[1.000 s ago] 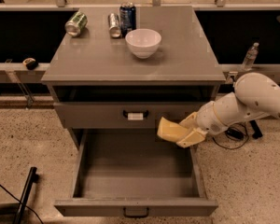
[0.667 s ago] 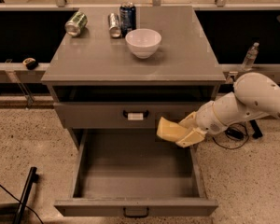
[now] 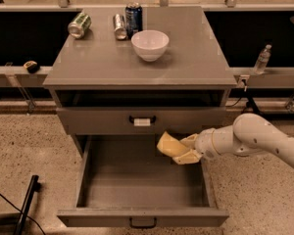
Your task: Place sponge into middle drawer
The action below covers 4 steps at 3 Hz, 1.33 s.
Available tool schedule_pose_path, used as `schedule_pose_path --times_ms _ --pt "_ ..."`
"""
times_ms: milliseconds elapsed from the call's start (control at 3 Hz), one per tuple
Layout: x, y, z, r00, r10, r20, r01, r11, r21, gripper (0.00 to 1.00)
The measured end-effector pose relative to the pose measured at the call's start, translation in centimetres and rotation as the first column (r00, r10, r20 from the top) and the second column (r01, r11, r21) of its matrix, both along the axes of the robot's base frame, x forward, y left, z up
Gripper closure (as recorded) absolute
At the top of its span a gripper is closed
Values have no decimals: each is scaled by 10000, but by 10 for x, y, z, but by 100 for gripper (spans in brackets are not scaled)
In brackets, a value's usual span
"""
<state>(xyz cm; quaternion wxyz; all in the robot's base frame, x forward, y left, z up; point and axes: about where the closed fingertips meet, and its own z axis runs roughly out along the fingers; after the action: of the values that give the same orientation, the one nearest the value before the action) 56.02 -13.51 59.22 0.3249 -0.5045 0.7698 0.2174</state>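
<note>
My gripper is holding the yellow sponge [image 3: 170, 146] above the open middle drawer. It should go on moving the sponge down toward the clear drawer's bottom [image 3: 157, 178] until the sponge is low enough to let go.
The pale yellow sponge [image 3: 167, 145] is held in my gripper [image 3: 182, 150], which is shut on it. The arm reaches in from the right. The sponge hangs above the right rear part of the open middle drawer [image 3: 142, 214], a wide grey box with a dark handle [image 3: 143, 223] on its front. The drawer's inside shows bare. The sponge is close below the shut grey drawer front with the white tag [image 3: 141, 122].
On the grey cabinet top [image 3: 98, 62] stand a white bowl [image 3: 150, 44], a blue can [image 3: 133, 17], a silver can lying down [image 3: 120, 26] and a green can lying down [image 3: 79, 25]. A water bottle [image 3: 262, 58] stands on the ledge at right. A black pole [image 3: 25, 204] lies at lower left.
The gripper with the sponge has moved down; it is still over the drawer's right rear.
</note>
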Motion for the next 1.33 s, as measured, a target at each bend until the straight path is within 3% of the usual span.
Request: schedule_pose_path --times_ms 333,1000,1333 --pt "10 -4 -28 9963 -604 607 576 9972 475 100" --pt "13 -5 -46 9918 -824 980 767 9952 612 100" --pt "14 -7 -95 9846 -1240 1229 1153 9904 758 100"
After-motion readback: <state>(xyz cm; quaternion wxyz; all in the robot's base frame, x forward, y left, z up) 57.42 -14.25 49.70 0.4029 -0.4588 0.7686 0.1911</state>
